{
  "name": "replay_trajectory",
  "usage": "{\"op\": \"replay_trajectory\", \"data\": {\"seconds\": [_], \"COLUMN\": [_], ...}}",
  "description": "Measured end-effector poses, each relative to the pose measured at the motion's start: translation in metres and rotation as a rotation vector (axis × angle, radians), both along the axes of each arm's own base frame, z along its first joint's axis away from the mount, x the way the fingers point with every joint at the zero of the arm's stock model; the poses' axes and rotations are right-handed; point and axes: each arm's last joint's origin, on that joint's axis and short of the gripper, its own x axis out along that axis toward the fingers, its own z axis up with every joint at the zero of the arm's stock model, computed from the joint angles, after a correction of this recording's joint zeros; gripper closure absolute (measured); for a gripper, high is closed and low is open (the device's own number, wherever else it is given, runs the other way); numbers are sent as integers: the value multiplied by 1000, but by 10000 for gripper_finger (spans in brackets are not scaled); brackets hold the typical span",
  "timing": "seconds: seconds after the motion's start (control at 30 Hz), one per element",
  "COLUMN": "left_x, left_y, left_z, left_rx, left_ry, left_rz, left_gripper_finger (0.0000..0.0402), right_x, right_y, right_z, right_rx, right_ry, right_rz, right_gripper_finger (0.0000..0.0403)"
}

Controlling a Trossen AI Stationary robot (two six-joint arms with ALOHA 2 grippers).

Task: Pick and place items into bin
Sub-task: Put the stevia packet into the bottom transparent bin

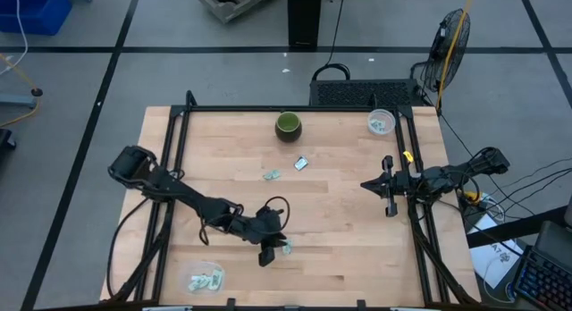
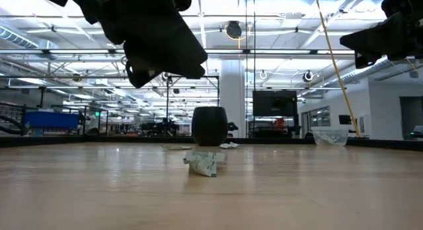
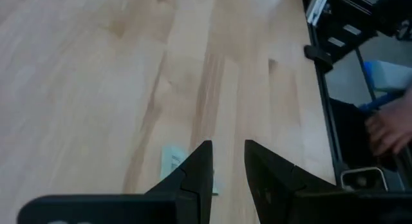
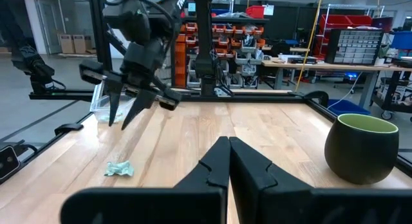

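Observation:
My left gripper should open wider and move over the packet (image 2: 203, 163) before it closes, because the near packet (image 3: 172, 161) is partly behind one of its fingers.
Small pale green-and-white packets lie on the wooden table: a crumpled one (image 1: 286, 248) near the table's near edge, also seen in the low view (image 2: 205, 162), and two more (image 1: 272, 175) (image 1: 301, 163) nearer the middle. My left gripper (image 1: 266, 256) hovers open just left of the near packet and above it. In the left wrist view the packet (image 3: 172, 161) shows partly behind one finger of the left gripper (image 3: 228, 158). The right gripper (image 1: 389, 188) waits shut by the table's right edge and holds nothing (image 4: 228, 147).
A clear bin (image 1: 206, 277) holding packets sits at the near left corner. A second clear container (image 1: 382, 123) with packets stands at the far right. The dark green bowl (image 1: 288, 126) stands at the far middle. A person's hand (image 3: 389, 130) shows beyond the table's frame.

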Motion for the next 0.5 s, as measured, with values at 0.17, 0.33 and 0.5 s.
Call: {"op": "replay_trajectory", "data": {"seconds": [0.17, 0.33, 0.5], "left_x": [5, 11, 11], "left_y": [6, 7, 7], "left_z": [-13, -27, -34], "left_rx": [27, 3, -10], "left_ry": [33, 45, 82], "left_rz": [38, 67, 76], "left_gripper_finger": [308, 271, 197], "right_x": [0, 0, 0], "right_y": [0, 0, 0], "right_z": [0, 0, 0], "right_rx": [0, 0, -1], "right_ry": [0, 0, 2], "right_rz": [0, 0, 0], "right_gripper_finger": [403, 403, 403]}}
